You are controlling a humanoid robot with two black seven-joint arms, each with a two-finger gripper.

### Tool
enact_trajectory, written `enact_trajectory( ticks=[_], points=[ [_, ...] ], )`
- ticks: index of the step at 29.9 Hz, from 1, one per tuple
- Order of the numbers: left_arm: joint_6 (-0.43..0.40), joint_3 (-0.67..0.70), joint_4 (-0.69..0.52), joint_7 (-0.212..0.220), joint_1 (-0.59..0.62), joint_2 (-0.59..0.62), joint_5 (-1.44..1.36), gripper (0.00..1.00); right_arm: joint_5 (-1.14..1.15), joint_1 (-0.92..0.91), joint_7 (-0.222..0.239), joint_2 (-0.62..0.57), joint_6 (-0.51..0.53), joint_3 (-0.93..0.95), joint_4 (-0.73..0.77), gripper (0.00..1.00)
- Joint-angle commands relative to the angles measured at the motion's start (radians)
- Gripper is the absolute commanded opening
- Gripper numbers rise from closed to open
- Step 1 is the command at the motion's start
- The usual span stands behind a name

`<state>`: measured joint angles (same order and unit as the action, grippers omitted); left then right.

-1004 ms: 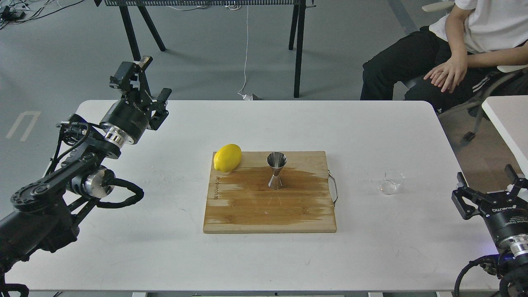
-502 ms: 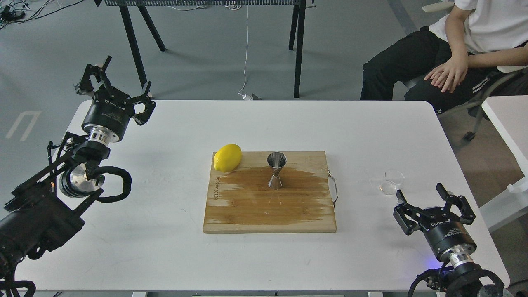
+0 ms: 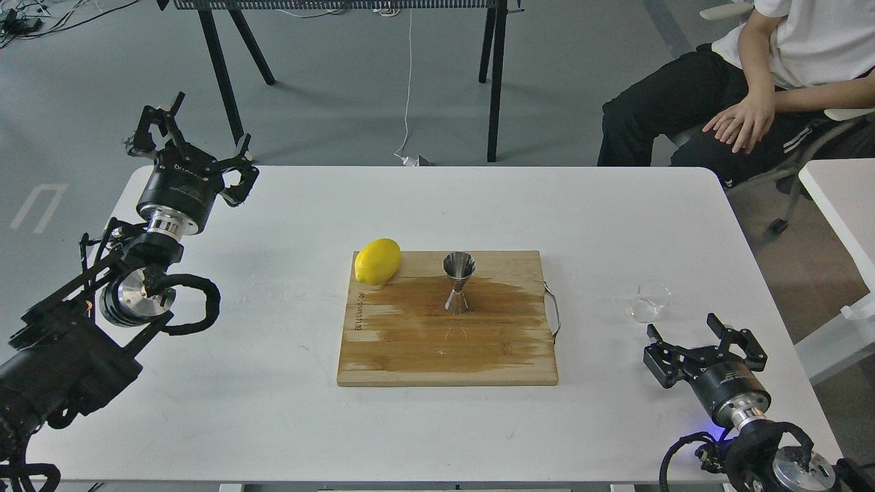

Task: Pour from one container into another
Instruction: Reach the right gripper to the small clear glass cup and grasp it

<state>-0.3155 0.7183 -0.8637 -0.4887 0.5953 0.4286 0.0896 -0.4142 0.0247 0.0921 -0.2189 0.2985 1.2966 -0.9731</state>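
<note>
A glinting ring [image 3: 644, 310] can be seen low in the clear glass cup [image 3: 649, 302], so clear liquid should dribble out when I tip the cup.
The clear glass cup [image 3: 648, 303] stands upright on the white table [image 3: 273, 424], to the right of the wooden cutting board [image 3: 448, 348]. On that board, near its back middle, the steel jigger [image 3: 458, 281] stands upright. My right gripper [image 3: 692, 333] is open just in front of and slightly right of the cup, not touching it. At the table's far left corner my left gripper [image 3: 195, 133] is open and holds nothing, far from the board.
A yellow lemon [image 3: 377, 261] rests on the board's back left corner. The board's surface shows a dark wet stain and has a metal handle [image 3: 552, 314] on its right edge. A seated person [image 3: 745, 102] is beyond the table's far right corner. Another table edge [image 3: 837, 198] lies right.
My right gripper came in from the right edge and now sits closer to the glass cup. My left gripper swung back to the far left corner, then held still.
</note>
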Motion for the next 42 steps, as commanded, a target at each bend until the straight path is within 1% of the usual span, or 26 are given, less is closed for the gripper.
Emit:
enact_trajectory(
  ticks=[1,7,9,11,15,22,32,34,36,38,39,42],
  points=[
    [-0.001,0.001,0.003,0.000,0.000,0.001,-0.002,1.00,0.000,-0.034,-0.008,0.006,-0.022,-0.008,0.019,0.98],
    [-0.001,-0.007,0.006,0.000,0.032,0.009,-0.004,1.00,0.002,-0.140,-0.008,0.049,-0.081,-0.008,0.141,0.90],
    [-0.001,-0.005,0.006,0.001,0.037,0.010,-0.004,1.00,0.002,-0.169,-0.006,0.061,-0.084,-0.010,0.177,0.85],
    [-0.001,-0.005,0.006,0.001,0.037,0.012,-0.004,1.00,0.002,-0.186,-0.003,0.072,-0.084,-0.010,0.201,0.83],
    [-0.001,-0.007,0.006,0.001,0.038,0.012,-0.005,1.00,0.002,-0.209,0.003,0.092,-0.084,-0.011,0.234,0.75],
    [-0.001,-0.007,0.006,0.001,0.041,0.012,-0.005,1.00,0.003,-0.210,0.003,0.093,-0.084,-0.011,0.237,0.67],
    [0.001,-0.010,0.008,0.001,0.057,0.013,-0.005,1.00,0.005,-0.223,0.006,0.093,-0.082,-0.014,0.238,0.64],
    [0.001,-0.008,0.008,0.000,0.057,0.013,-0.005,1.00,0.005,-0.230,0.003,0.092,-0.076,-0.046,0.238,0.58],
    [0.001,-0.008,0.008,0.000,0.057,0.013,-0.005,1.00,0.005,-0.241,-0.002,0.092,-0.072,-0.080,0.240,0.49],
    [0.001,-0.008,0.008,0.000,0.057,0.013,-0.005,1.00,0.005,-0.241,-0.003,0.092,-0.070,-0.089,0.241,0.43],
    [0.001,-0.007,0.008,0.000,0.057,0.013,-0.005,1.00,0.005,-0.241,-0.003,0.092,-0.068,-0.089,0.244,0.40],
    [0.001,-0.007,0.008,0.000,0.057,0.016,-0.005,1.00,0.005,-0.241,-0.003,0.092,-0.068,-0.089,0.246,0.40]
  ],
)
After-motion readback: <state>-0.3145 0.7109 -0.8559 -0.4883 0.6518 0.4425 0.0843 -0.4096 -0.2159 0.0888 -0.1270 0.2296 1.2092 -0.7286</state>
